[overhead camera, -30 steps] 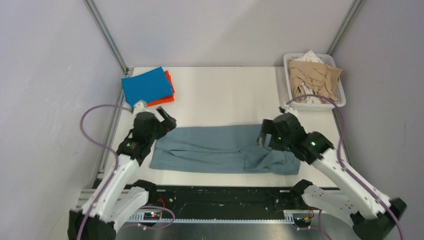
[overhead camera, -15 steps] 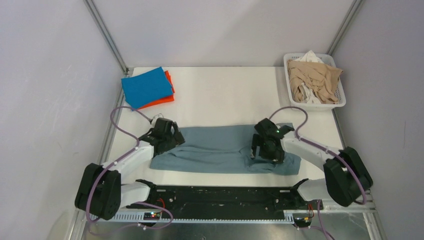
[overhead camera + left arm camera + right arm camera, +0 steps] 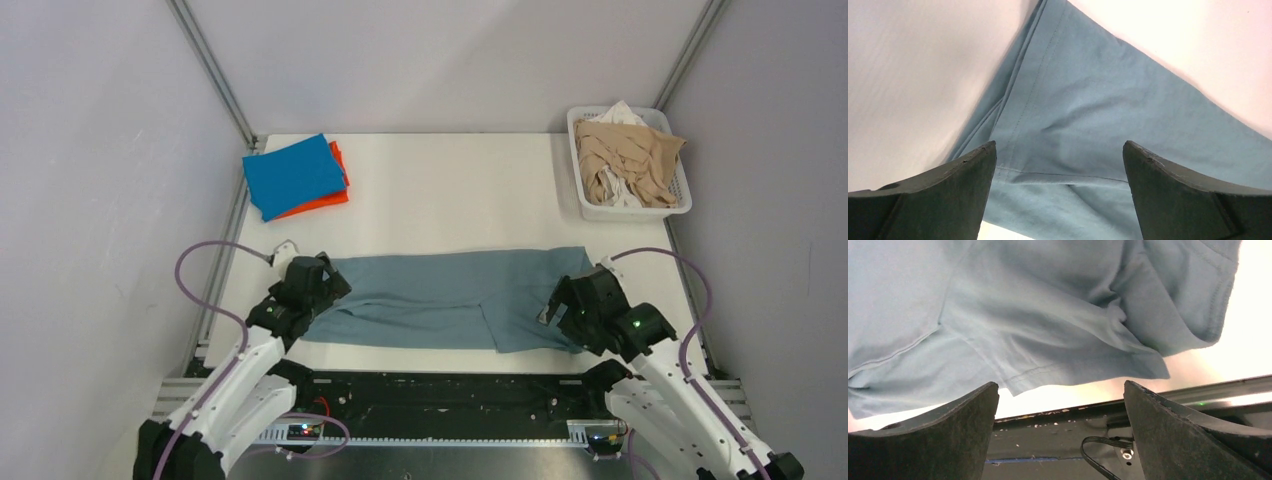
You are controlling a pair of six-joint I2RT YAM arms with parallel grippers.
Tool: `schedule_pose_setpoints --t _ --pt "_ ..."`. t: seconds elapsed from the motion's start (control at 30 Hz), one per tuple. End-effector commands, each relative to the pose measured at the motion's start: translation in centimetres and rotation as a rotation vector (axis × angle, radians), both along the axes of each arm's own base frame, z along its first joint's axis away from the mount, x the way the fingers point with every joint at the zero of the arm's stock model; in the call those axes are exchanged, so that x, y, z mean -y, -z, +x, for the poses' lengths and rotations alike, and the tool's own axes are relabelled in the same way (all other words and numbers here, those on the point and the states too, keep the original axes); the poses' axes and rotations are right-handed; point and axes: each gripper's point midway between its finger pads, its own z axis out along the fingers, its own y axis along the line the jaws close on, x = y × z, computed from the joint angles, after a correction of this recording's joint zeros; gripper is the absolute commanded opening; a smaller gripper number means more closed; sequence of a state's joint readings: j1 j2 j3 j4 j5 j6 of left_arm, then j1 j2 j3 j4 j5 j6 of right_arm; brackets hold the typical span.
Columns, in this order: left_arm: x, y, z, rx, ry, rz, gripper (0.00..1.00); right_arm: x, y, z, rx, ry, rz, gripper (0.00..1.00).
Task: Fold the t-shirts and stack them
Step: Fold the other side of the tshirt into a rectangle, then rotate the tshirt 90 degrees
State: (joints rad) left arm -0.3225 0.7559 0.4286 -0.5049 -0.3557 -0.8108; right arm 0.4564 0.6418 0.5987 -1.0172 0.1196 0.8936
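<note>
Next, my left gripper brings the hem end of the t-shirt near while my right gripper swings its sleeve end (image 3: 532, 315) to the back, because the grey-blue t-shirt's strip (image 3: 420, 298) lies crosswise.
A large grey-blue t-shirt (image 3: 440, 295) lies on the white table as a long strip folded lengthwise. My left gripper (image 3: 325, 283) hovers open over its left end; the left wrist view shows a hemmed fold of the shirt (image 3: 1088, 100) between the wide-apart fingers of that gripper (image 3: 1059, 145), with nothing gripped. My right gripper (image 3: 563, 303) is open above the shirt's right near corner. In the right wrist view the shirt's rumpled sleeve end (image 3: 1038, 315) lies just beyond the empty right gripper (image 3: 1061, 385). A folded bright blue t-shirt (image 3: 295, 173) rests on an orange one (image 3: 338, 192) at the back left.
A white slatted basket (image 3: 632, 211) holding beige and white garments (image 3: 630, 155) stands at the back right. The black rail (image 3: 1058, 440) at the table's near edge, with a cable, is right under the right gripper. Purple cables loop beside both arms.
Both arms have drawn back toward the near edge. The right gripper moved nearer over the shirt's right end, where the cloth lies rumpled. The left gripper shifted slightly nearer at the left end.
</note>
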Motion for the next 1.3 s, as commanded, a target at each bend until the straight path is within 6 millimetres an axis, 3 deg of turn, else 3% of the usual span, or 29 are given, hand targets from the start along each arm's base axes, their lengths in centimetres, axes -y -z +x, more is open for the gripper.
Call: schedule_pose_setpoints --t 0.0,0.07,0.17,0.3,0.37,0.6,0.8,0.87,0.9,0.93,0.97,1.0,1.1,1.13,1.17,1.2,1.23,1.27 --pt "-0.6 -2.8 0.6 0.068 -0.041 -0.005 1.0 -3.1 -2.7 2.8 0.13 -0.121 0.127 0.99" --pt "0.4 -3.6 1.0 0.064 0.016 -0.019 1.0 -4.0 -3.4 4.3 0.177 -0.137 0.157 0.99" --pt "3.6 -4.6 2.1 0.064 0.159 -0.083 1.0 -4.4 -2.4 6.2 0.143 -0.129 0.155 0.99" --pt "7.4 -3.1 3.0 0.032 0.311 -0.153 1.0 -3.1 0.3 9.8 0.1 -0.036 0.094 0.99" --pt "8.0 -1.7 3.3 -0.001 0.326 -0.154 1.0 -2.6 1.4 11.6 0.087 -0.002 0.086 0.99" --pt "6.0 3.6 2.9 -0.152 0.246 -0.049 1.0 2.2 5.8 12.2 -0.06 0.149 -0.063 0.99" --pt "4.6 6.2 0.7 -0.224 0.186 -0.029 1.0 2.1 6.3 15.6 -0.058 0.129 -0.054 0.99" --pt "4.6 6.5 0.0 -0.229 0.18 -0.046 1.0 1.1 5.4 18.7 -0.015 0.1 -0.019 0.99" --pt "4.8 6.7 -0.5 -0.236 0.191 -0.064 1.0 0.1 6.2 19.1 -0.045 0.074 0.014 0.99" --pt "5.0 6.7 -0.7 -0.234 0.196 -0.081 1.0 -0.7 4.9 21.3 -0.003 0.054 0.042 0.99" --pt "5.4 7.0 -1.4 -0.251 0.214 -0.105 1.0 -1.4 6.0 21.9 -0.034 0.037 0.04 0.99" --pt "5.8 6.8 -1.6 -0.243 0.22 -0.126 1.0 -2.2 5.6 24.2 -0.018 0.02 0.041 0.99" --pt "7.6 6.9 -3.5 -0.251 0.271 -0.205 1.0 -5.2 4.5 28.9 0.024 -0.051 0.037 0.99" --pt "8.3 6.4 -3.6 -0.231 0.287 -0.231 1.0 -6.0 3.9 31.4 0.031 -0.066 0.032 0.99" --pt "9.2 6.4 -4.5 -0.24 0.33 -0.24 1.0 -6.6 4.1 31.7 -0.004 -0.079 0.021 0.99" --pt "10.0 6.1 -5.0 -0.232 0.358 -0.258 1.0 -7.7 3.5 34.6 0.029 -0.099 0.022 1.0" --pt "10.4 6.2 -5.5 -0.241 0.355 -0.274 1.0 -8.6 0.9 37.0 0.081 -0.109 0.031 1.0" --pt "11.1 6.1 -6.1 -0.24 0.391 -0.277 1.0 -9.3 2.9 37.6 0.047 -0.131 0.022 1.0"
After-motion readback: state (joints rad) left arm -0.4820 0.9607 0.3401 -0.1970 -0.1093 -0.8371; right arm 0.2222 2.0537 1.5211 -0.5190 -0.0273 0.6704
